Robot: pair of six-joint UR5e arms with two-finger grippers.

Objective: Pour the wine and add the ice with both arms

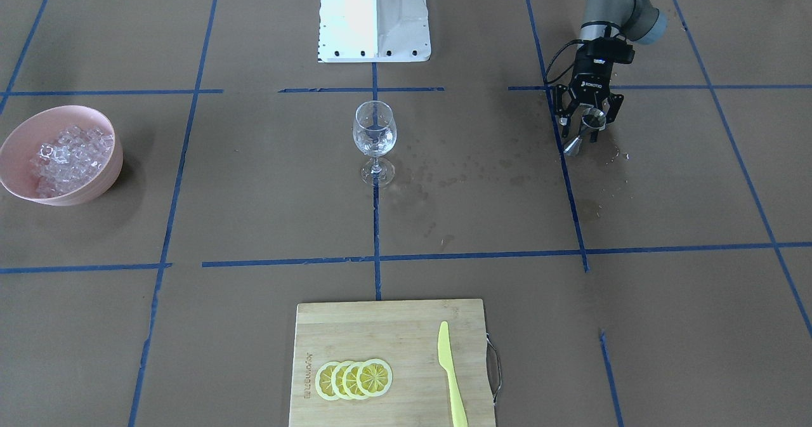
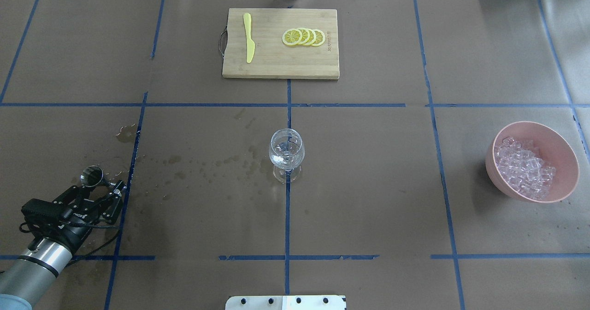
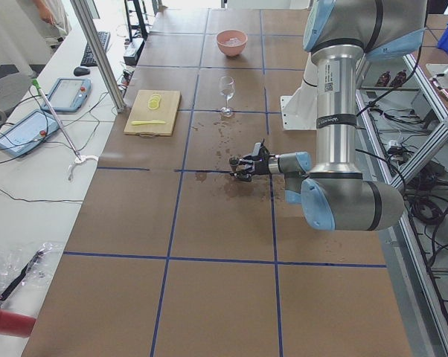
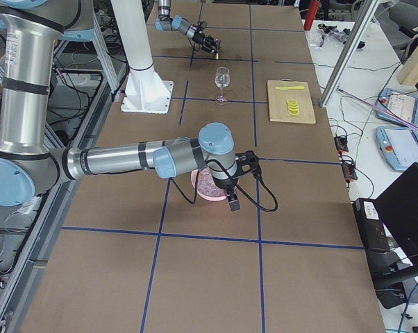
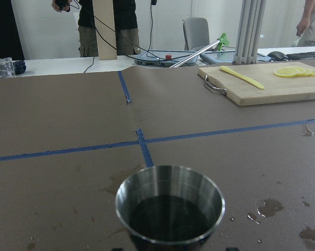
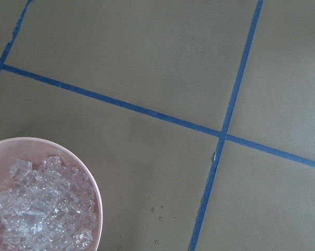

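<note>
The clear wine (image 5: 170,219) sits well below the jigger's rim, so I expect the steel jigger (image 1: 584,131) to pour a thin stream and run empty when I tip it.
A steel jigger (image 1: 587,127) stands on the brown paper at the robot's left. Wine (image 5: 170,217) shows dark inside its cup, well below the rim, in the left wrist view. My left gripper (image 1: 585,132) reaches in low from behind it, open, with a finger on either side of the jigger (image 2: 93,176). A clear wine glass (image 1: 374,136) stands upright at the table's centre (image 2: 286,153). Ice (image 1: 70,157) fills a pink bowl (image 1: 57,110) on the robot's right. My right gripper (image 4: 234,202) hangs beside that bowl, wide open. The right wrist view shows the ice (image 6: 37,209) at lower left.
A wooden cutting board (image 1: 393,325) on the far side carries lemon slices (image 1: 354,379) and a yellow knife (image 1: 449,370). Wet splash stains (image 1: 457,173) mark the paper between glass and jigger. The white pedestal (image 1: 374,14) stands behind the glass. People (image 5: 100,26) stand beyond the table.
</note>
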